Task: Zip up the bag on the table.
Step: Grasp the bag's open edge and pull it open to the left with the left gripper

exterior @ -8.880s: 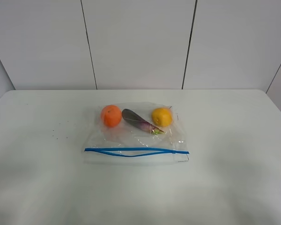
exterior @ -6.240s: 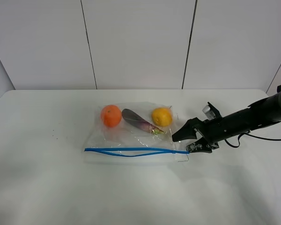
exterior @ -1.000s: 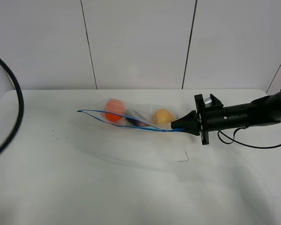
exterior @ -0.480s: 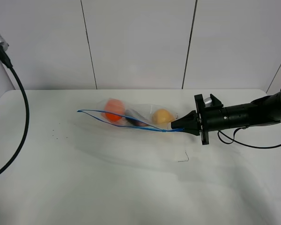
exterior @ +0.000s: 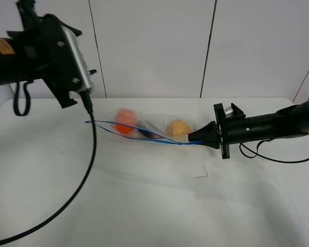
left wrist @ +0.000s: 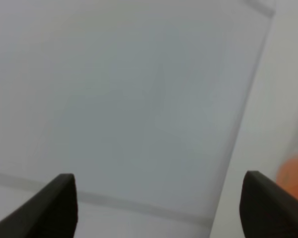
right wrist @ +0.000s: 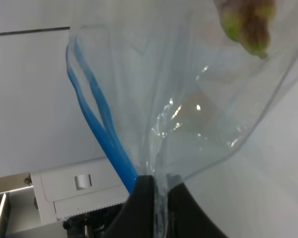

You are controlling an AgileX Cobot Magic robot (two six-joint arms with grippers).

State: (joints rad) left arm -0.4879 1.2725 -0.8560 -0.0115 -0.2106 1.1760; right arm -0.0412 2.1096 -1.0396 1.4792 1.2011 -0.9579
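Note:
My right gripper is holding the bag's corner at the zipper end (exterior: 194, 142), so my open left gripper keeps heading for the joined blue strips (exterior: 181, 143) and closes there.
The clear bag (exterior: 144, 131) rests on the white table (exterior: 144, 206), only its zipper edge raised, its blue zipper strip (exterior: 139, 135) sagging open toward the left. Orange (exterior: 124, 121), purple (exterior: 147, 133) and yellow (exterior: 178, 127) produce show inside. My right gripper (exterior: 196, 140) is shut on the bag's right corner at the zipper end. The right wrist view shows its fingers (right wrist: 144, 198) pinching the plastic beside the blue strip (right wrist: 97, 119). My left gripper (exterior: 77, 56) is high at the left, above the bag's left end. In the left wrist view it (left wrist: 159, 208) is open and empty.
The left arm's black cable (exterior: 67, 195) hangs down and loops across the table's front left. A thin dark mark (exterior: 201, 174) lies on the table below the right gripper. White wall panels (exterior: 149, 46) stand behind the table.
The left arm has swung into view at the upper left, above the bag's left end. The right gripper has come down and shut on the bag, whose zipper edge is now lifted.

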